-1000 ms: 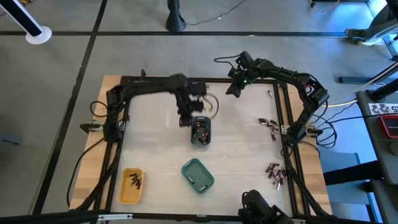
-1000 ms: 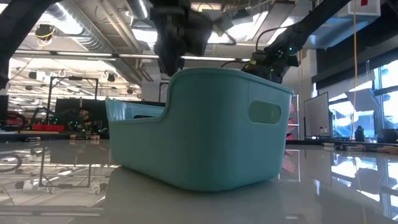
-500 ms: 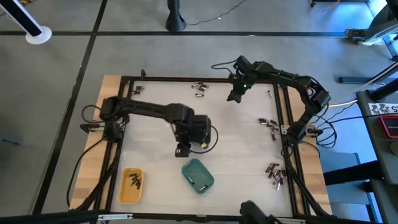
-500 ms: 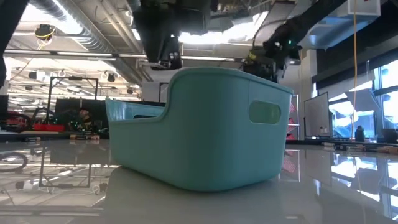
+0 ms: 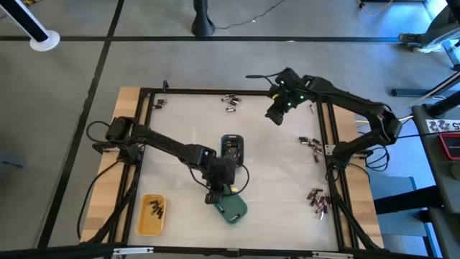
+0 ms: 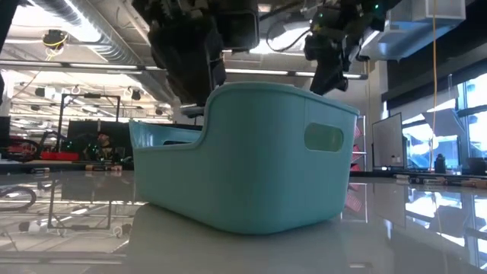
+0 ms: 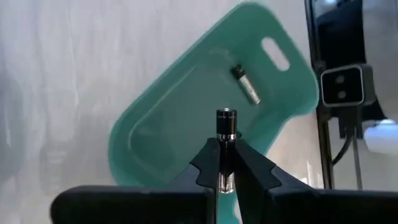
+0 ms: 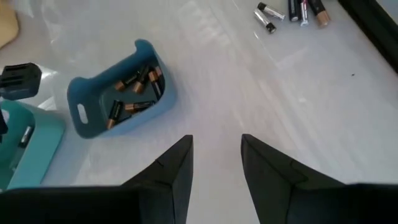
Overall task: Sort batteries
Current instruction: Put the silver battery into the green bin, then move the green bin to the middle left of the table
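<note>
The green tray (image 5: 233, 209) stands askew in front of the grey-blue one, so my left gripper should release the battery and pull the green tray alongside by its rim (image 7: 114, 148).
My left gripper (image 5: 218, 193) hangs over the green tray (image 5: 232, 207) near the table's front edge, shut on one silver battery (image 7: 226, 124) with a black end. Another battery (image 7: 247, 86) lies on the green tray's floor (image 7: 186, 118). The grey-blue tray (image 5: 231, 148) at mid-table holds several batteries (image 8: 134, 93). The yellow tray (image 5: 152, 214) at the near left also holds some. My right gripper (image 5: 275, 115) hovers open and empty (image 8: 214, 155) over the far right of the table. My left gripper pinches the battery's rear half (image 7: 225, 168) between its two fingertips. The battery lies along the fingers, and its capped end (image 7: 226, 117) sticks out past them. The fingers slant down from above. The battery is lifted clear, over the green tray.
Loose batteries lie in groups at the far edge (image 5: 230, 102), at the right edge (image 5: 311, 143) and at the near right (image 5: 317, 201). A black frame (image 5: 332, 144) borders the white table top. In the low view the green tray (image 6: 251, 164) blocks the middle of the table.
My left gripper has gone from above the grey-blue tray toward the table's near edge and down, stopping over the green tray, still shut on the battery. My right gripper has risen over the far right of the table, its fingers still apart.
</note>
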### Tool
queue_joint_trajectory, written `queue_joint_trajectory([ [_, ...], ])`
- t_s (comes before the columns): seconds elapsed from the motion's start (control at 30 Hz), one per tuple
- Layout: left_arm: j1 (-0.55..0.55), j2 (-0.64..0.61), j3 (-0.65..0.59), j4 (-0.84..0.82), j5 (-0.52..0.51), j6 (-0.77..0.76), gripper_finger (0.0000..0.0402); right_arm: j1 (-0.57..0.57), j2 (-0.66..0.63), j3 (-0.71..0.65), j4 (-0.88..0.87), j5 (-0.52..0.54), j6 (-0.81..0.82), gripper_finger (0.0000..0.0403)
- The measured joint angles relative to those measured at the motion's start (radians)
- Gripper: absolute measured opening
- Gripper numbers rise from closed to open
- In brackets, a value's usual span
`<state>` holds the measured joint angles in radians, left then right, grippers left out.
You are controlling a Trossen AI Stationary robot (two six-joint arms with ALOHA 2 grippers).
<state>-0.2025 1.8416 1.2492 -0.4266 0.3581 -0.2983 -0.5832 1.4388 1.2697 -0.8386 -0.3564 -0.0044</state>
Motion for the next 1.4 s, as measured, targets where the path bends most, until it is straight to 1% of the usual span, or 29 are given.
queue_joint_trajectory([
  [0.1,-0.009,0.008,-0.015,0.018,-0.003,-0.010,0.0021,0.017,-0.001,0.000,0.001,0.007,0.012,0.0136],
  [0.2,-0.020,0.008,-0.028,0.033,-0.017,-0.003,0.0033,0.023,-0.001,0.000,0.010,0.007,0.023,0.0136],
  [0.3,-0.027,0.008,-0.032,0.037,-0.026,0.001,0.0060,0.021,-0.001,0.000,0.019,0.008,0.026,0.0136],
  [0.5,-0.025,0.008,-0.032,0.057,-0.060,0.014,0.0126,0.020,-0.001,0.000,0.026,0.008,0.022,0.0136],
  [0.63,-0.012,0.006,0.003,-0.012,-0.056,-0.032,0.0154,0.020,-0.001,0.000,0.028,0.011,-0.002,0.0136],
  [0.7,-0.007,-0.006,0.017,-0.067,-0.069,-0.036,0.0157,0.020,-0.001,0.000,0.029,0.026,-0.011,0.0136],
  [0.8,-0.007,-0.045,0.026,-0.111,-0.150,-0.048,0.0151,0.020,-0.001,0.000,0.029,0.040,-0.031,0.0136],
  [0.87,-0.013,-0.067,0.027,-0.139,-0.220,-0.094,0.0145,0.020,-0.001,0.000,0.029,0.040,-0.034,0.0136],
  [0.93,-0.023,-0.076,0.028,-0.176,-0.272,-0.172,0.0140,0.020,-0.001,0.000,0.028,0.040,-0.039,0.0136],
  [1.03,-0.041,-0.072,0.022,-0.189,-0.277,-0.320,0.0137,0.020,-0.001,0.000,0.024,0.040,-0.051,0.0136],
  [1.1,-0.058,-0.065,0.014,-0.186,-0.287,-0.374,0.0137,0.020,-0.001,0.000,0.024,0.040,-0.053,0.0136],
  [1.23,-0.078,-0.063,0.000,-0.200,-0.355,-0.426,0.0137,0.020,-0.001,0.000,0.029,0.042,-0.058,0.0136],
  [1.4,-0.075,-0.034,0.000,-0.174,-0.371,-0.432,0.0136,0.020,-0.001,0.000,0.029,0.042,-0.060,0.0136],
])
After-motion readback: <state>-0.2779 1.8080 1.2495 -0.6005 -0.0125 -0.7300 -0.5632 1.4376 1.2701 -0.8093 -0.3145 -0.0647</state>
